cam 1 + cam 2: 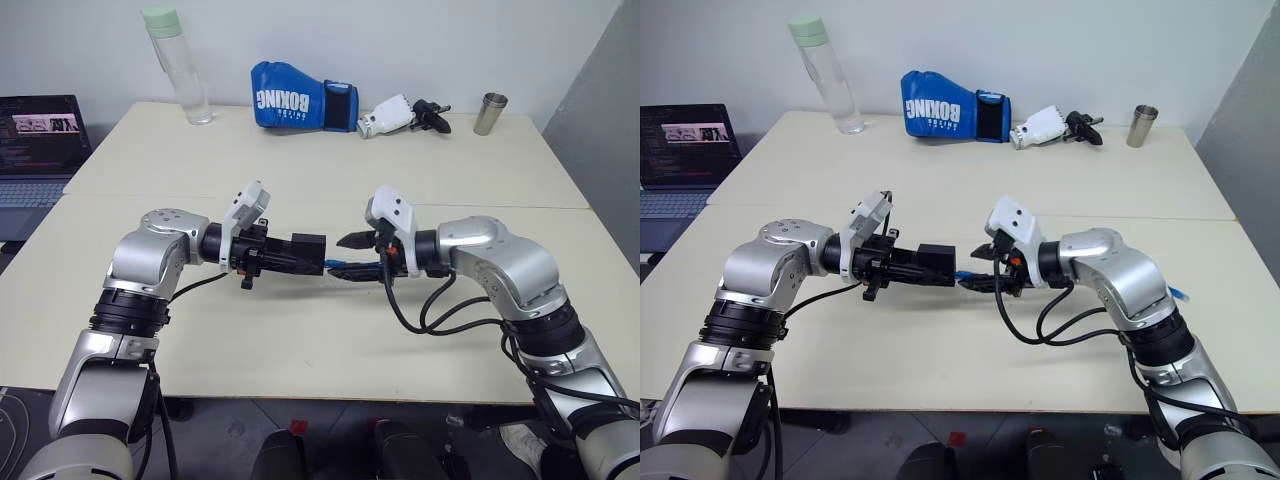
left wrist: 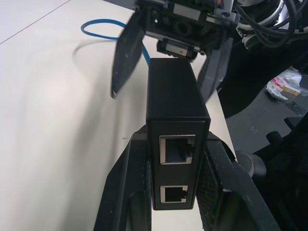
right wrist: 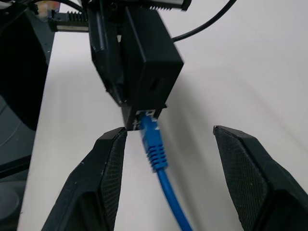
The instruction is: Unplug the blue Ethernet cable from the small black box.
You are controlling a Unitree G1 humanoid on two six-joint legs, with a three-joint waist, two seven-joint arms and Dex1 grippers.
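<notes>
I should line my right gripper up straight with the cable and pinch the plug's body (image 3: 156,153), because the blue plug (image 3: 152,135) sits at a slant and closer to one finger of my open right gripper.
My left gripper (image 1: 290,258) is shut on the small black box (image 1: 306,250) and holds it level above the table, pointing right. In the left wrist view the box (image 2: 175,101) sits between my fingers (image 2: 127,187), two empty ports facing the camera. The blue Ethernet cable (image 3: 153,142) is plugged into the box's far end (image 3: 149,57). My right gripper (image 3: 169,131) is open, one finger (image 3: 108,168) on each side of the blue plug, not touching it. The cable (image 2: 101,24) loops back over the table, and its other end (image 1: 1177,294) lies near my right arm.
Along the back of the cream table (image 1: 300,330) stand a clear water bottle (image 1: 180,65), a blue boxing glove (image 1: 300,97), a white and black tool (image 1: 400,115) and a metal cup (image 1: 490,113). An open laptop (image 1: 40,140) sits at far left.
</notes>
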